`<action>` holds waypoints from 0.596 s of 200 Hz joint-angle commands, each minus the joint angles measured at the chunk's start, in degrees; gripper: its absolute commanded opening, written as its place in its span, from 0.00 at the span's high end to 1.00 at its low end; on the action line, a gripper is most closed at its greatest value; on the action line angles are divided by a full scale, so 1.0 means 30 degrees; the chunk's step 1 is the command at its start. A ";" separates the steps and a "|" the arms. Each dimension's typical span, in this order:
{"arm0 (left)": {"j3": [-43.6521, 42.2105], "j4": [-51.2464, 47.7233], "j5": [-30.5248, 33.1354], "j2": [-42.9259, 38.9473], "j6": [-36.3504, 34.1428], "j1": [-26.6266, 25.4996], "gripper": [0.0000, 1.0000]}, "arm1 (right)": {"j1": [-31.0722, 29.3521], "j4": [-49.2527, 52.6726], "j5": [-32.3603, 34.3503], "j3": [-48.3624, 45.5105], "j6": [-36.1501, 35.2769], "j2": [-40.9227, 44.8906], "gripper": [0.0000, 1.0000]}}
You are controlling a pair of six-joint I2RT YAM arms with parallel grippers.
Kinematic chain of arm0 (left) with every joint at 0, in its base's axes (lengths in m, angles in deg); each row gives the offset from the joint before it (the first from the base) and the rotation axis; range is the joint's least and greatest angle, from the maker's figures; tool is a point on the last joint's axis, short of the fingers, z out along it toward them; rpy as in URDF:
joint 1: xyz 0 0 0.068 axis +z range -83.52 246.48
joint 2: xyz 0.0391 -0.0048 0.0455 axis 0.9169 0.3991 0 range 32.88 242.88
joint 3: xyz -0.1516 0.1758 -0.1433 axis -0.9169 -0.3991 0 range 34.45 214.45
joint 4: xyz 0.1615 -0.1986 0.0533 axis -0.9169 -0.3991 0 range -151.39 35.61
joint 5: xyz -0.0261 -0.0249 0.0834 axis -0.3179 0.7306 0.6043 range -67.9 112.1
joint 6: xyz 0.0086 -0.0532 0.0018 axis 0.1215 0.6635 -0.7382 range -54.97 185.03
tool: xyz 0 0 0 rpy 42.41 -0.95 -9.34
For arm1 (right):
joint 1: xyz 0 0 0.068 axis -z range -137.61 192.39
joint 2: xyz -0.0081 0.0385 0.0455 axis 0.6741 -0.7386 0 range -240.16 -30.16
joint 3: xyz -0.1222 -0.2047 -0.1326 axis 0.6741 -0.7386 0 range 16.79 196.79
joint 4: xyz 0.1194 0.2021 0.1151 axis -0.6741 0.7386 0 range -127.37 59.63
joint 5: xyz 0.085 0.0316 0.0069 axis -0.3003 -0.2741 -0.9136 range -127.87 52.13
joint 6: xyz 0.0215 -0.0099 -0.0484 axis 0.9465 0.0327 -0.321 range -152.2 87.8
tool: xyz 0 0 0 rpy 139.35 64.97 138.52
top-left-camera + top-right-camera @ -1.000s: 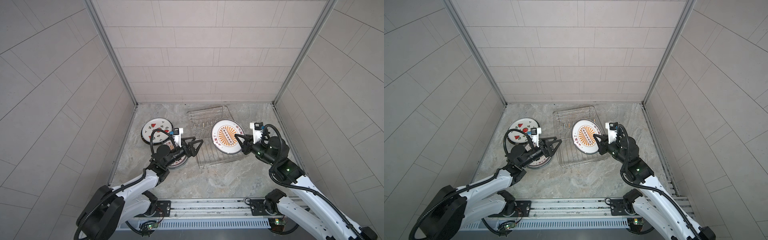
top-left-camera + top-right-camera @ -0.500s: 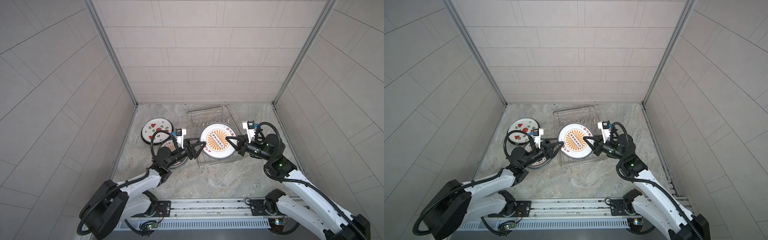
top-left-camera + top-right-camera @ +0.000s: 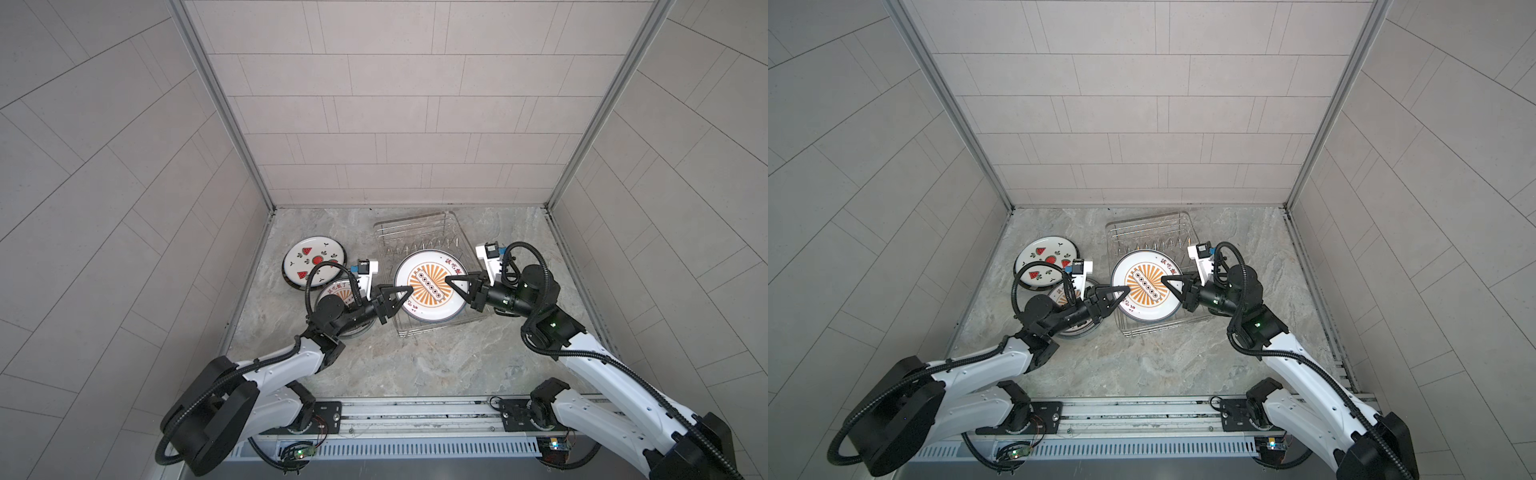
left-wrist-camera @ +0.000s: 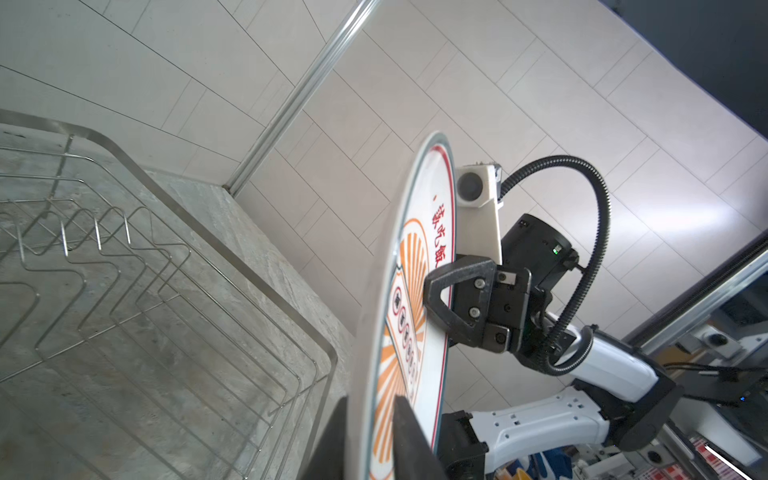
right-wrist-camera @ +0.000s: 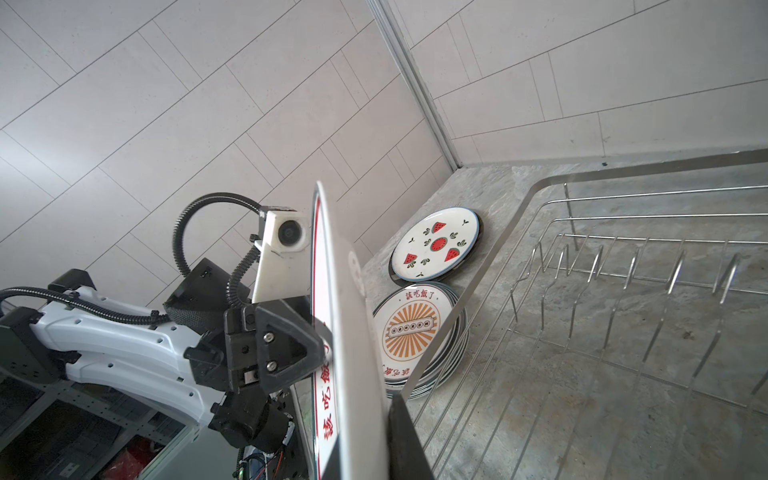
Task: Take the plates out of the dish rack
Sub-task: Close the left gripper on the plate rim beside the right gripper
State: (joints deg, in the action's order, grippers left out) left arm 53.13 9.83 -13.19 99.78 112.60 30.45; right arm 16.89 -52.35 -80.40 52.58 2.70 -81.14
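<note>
My right gripper is holding the sunburst plate (image 3: 429,285) and my left gripper is still open around its rim, but the stack (image 3: 336,289) is next to my left gripper. My left gripper should close on the rim before my right gripper opens, and then my left gripper should lower the plate there.
A white plate with an orange sunburst (image 3: 430,291) (image 3: 1144,286) hangs tilted over the front of the silver wire dish rack (image 3: 415,220) (image 3: 1148,226). My left gripper (image 3: 403,293) (image 3: 1123,291) is still open around its left rim. My right gripper (image 3: 451,282) (image 3: 1167,280) is shut on its right rim. In the left wrist view the plate (image 4: 409,332) stands edge-on between my left gripper's (image 4: 370,436) fingers. The right wrist view shows its rim (image 5: 353,332) in my right gripper (image 5: 361,449). The rack's prongs (image 5: 623,270) stand bare.
Left of the rack, a stack of plates topped by another sunburst plate (image 3: 336,291) (image 5: 411,328) lies on the marble table, partly under my left arm. A watermelon plate (image 3: 313,259) (image 3: 1047,259) (image 5: 434,243) lies behind it. Tiled walls close in three sides.
My right gripper carried the sunburst plate leftward over the rack. My left gripper reached right to meet it and brought its open fingers around the plate's left rim.
</note>
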 commanded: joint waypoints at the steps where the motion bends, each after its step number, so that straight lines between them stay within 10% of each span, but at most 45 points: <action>1: 0.0385 0.1405 -0.0836 0.0056 0.0545 -0.0174 0.86 | -0.0198 -0.0375 -0.0130 0.0785 -0.0314 0.0173 0.92; 81: 0.0381 0.1006 -0.0662 -0.0568 0.1429 -0.0206 1.00 | -0.0823 0.1354 0.0502 0.1457 -0.1490 -0.0239 0.81; 119: 0.0168 0.0615 -0.0245 -0.1146 0.1459 -0.0206 1.00 | -0.0961 0.2276 0.0698 0.1839 -0.1793 -0.0450 0.41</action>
State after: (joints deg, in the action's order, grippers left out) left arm 53.11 8.61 -13.32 98.29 116.56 30.08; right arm 14.38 -47.39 -78.80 55.62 -0.82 -82.00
